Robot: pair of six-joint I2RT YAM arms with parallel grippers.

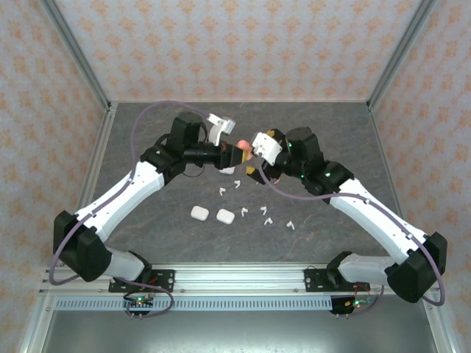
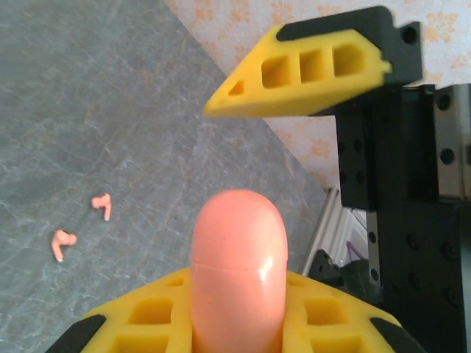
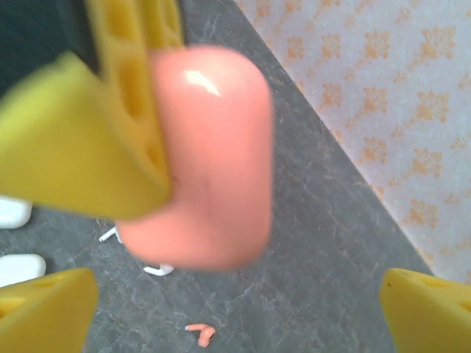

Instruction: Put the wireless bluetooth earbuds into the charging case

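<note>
The shut charging case (image 1: 244, 145) slants down beside my right gripper, so my left gripper should draw back and turn it level before my right gripper opens the lid (image 2: 239, 228).
High over the middle of the table, my left gripper (image 1: 237, 154) is shut on a coral-pink charging case (image 1: 246, 148). In the left wrist view the case (image 2: 238, 272) stands between my yellow fingers (image 2: 147, 323) with its lid seam closed. My right gripper (image 1: 255, 159) faces it, open wide; its fingertips (image 3: 44, 309) stand far apart on either side below the case (image 3: 210, 162) without touching it. Two coral-pink earbuds (image 2: 101, 204) (image 2: 62, 244) lie on the table beneath. Several white earbuds (image 1: 222, 191) (image 1: 268, 222) are scattered in front.
Two white cases (image 1: 199, 213) (image 1: 225, 216) lie side by side toward the near edge, left of the white earbuds. The dark stone-patterned tabletop (image 1: 147, 147) is bounded by patterned walls and metal posts (image 1: 79, 55). One finger of the left gripper (image 2: 294, 73) shows large against the pink case in the right wrist view.
</note>
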